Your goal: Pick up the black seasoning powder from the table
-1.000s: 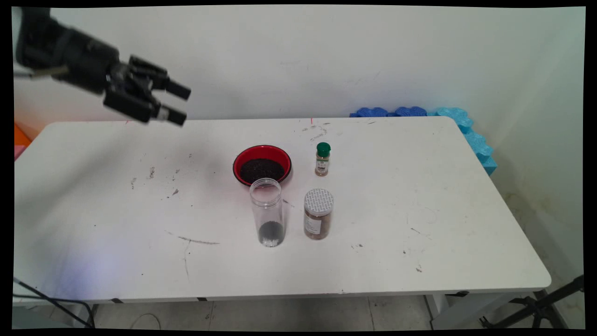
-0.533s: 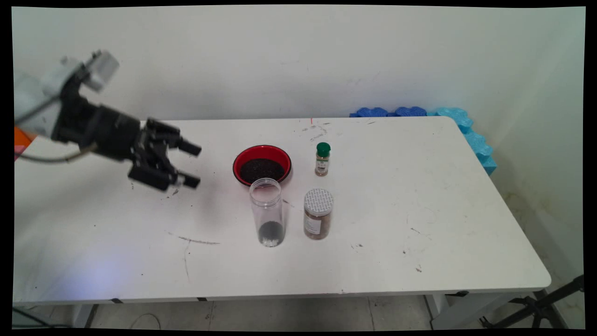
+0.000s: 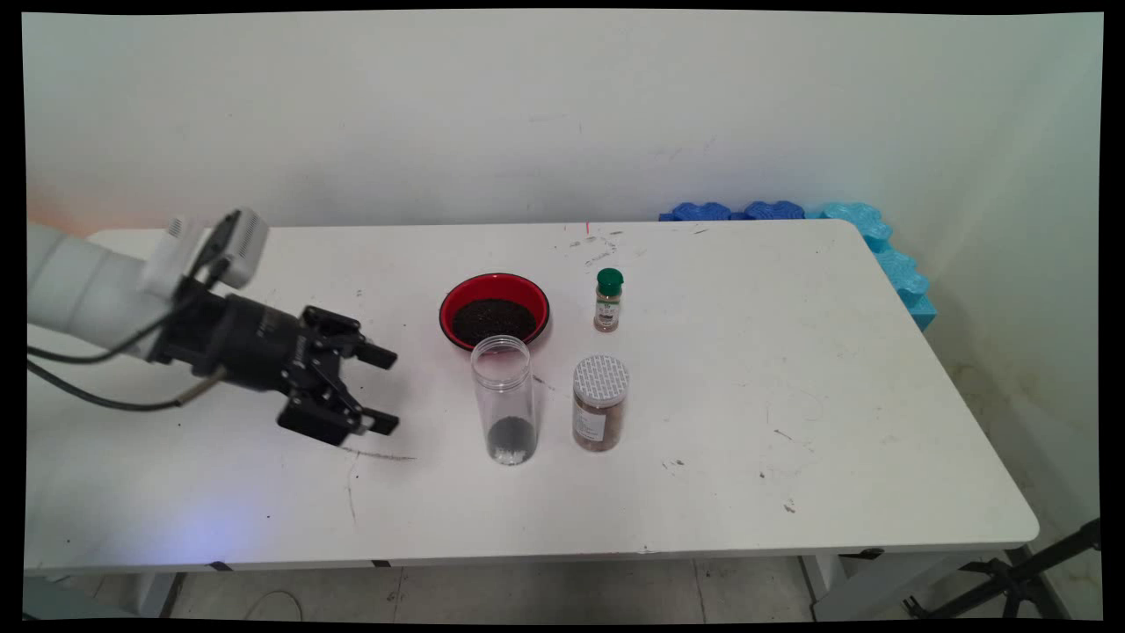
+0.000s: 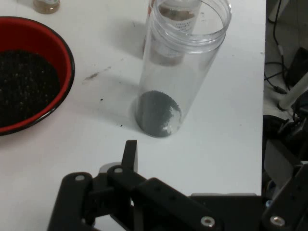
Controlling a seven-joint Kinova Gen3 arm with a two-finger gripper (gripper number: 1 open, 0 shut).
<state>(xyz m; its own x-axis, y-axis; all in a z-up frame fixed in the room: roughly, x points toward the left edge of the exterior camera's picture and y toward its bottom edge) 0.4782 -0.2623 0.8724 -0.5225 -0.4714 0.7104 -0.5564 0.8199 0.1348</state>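
Dark grains lie loose in a ragged patch (image 3: pixel 511 438). They will slide along the clear jar's side (image 3: pixel 505 401) and pour out when I tip the jar.
My gripper (image 3: pixel 388 390) is open and empty, held low over the white table (image 3: pixel 791 396) and pointing right. A little to its right stands a tall clear jar (image 3: pixel 503 400) with no lid and some dark grains at its bottom. The hand view has this jar (image 4: pixel 180 72) straight ahead, beyond one black finger (image 4: pixel 129 154). Behind the jar sits a red bowl (image 3: pixel 494 309) filled with dark grains, at the left in the hand view (image 4: pixel 29 82). A brown spice jar with a white lid (image 3: pixel 600 403) stands right of the clear jar. A small green-capped bottle (image 3: pixel 607 300) stands farther back.
Blue foam pieces (image 3: pixel 861 233) lie along the table's far right corner against the wall. A black tripod leg (image 3: pixel 1028 571) stands on the floor at the lower right. Dark scuffs mark the tabletop near the gripper.
The gripper has come down from high at the upper left to just above the table and moved right, closer to the clear jar. It has stayed open. Nothing on the table has moved.
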